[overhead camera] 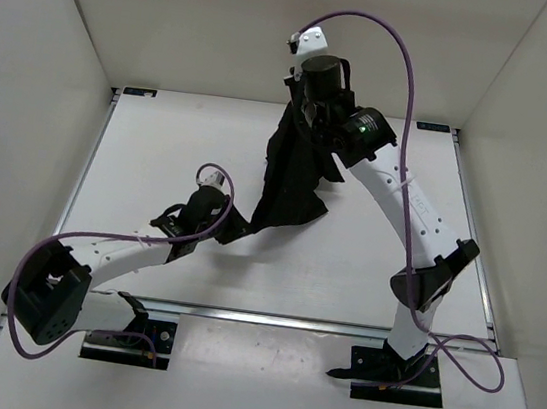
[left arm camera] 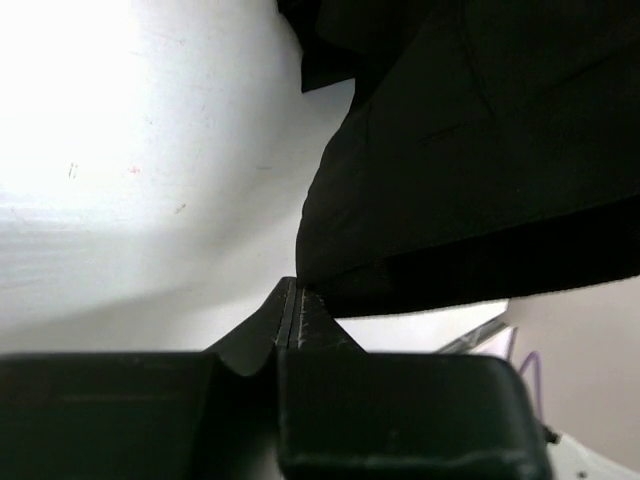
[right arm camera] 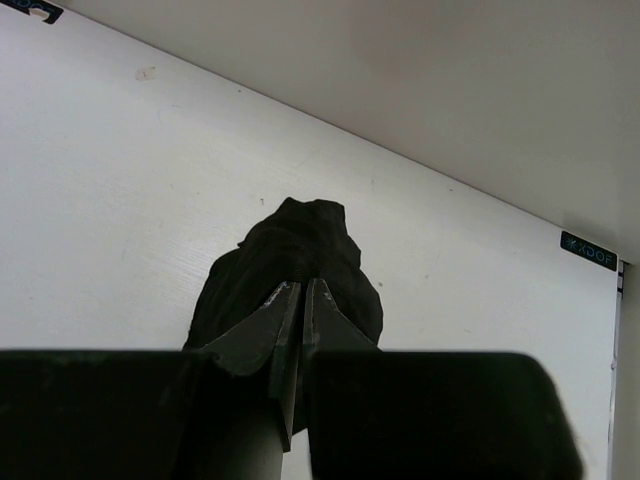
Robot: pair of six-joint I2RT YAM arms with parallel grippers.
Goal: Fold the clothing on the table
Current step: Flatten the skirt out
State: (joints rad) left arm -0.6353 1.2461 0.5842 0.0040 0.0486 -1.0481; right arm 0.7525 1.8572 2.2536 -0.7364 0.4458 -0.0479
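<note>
The clothing hangs bunched (overhead camera: 296,172) with its near corner low. Next, I raise that corner (overhead camera: 256,227) toward the back with my left gripper and pull the clothing's edge out wide before any fold.
The black clothing (overhead camera: 292,182) hangs in a wrinkled bundle over the far middle of the white table (overhead camera: 160,149). Its upper end is lifted and its lower edge trails toward the front. My right gripper (overhead camera: 304,108) is raised at the back, shut on the upper end. In the right wrist view the fabric (right arm camera: 290,250) bunches around the closed tips of that gripper (right arm camera: 302,285). My left gripper (overhead camera: 242,227) sits low at the clothing's near corner. In the left wrist view its jaws (left arm camera: 295,287) are closed, with the hem corner (left arm camera: 330,285) meeting the tips.
White walls enclose the table on three sides. Black corner marks (overhead camera: 139,92) (overhead camera: 432,127) sit at the far corners, and a metal rail (overhead camera: 289,320) runs along the near edge. Purple cables loop over both arms.
</note>
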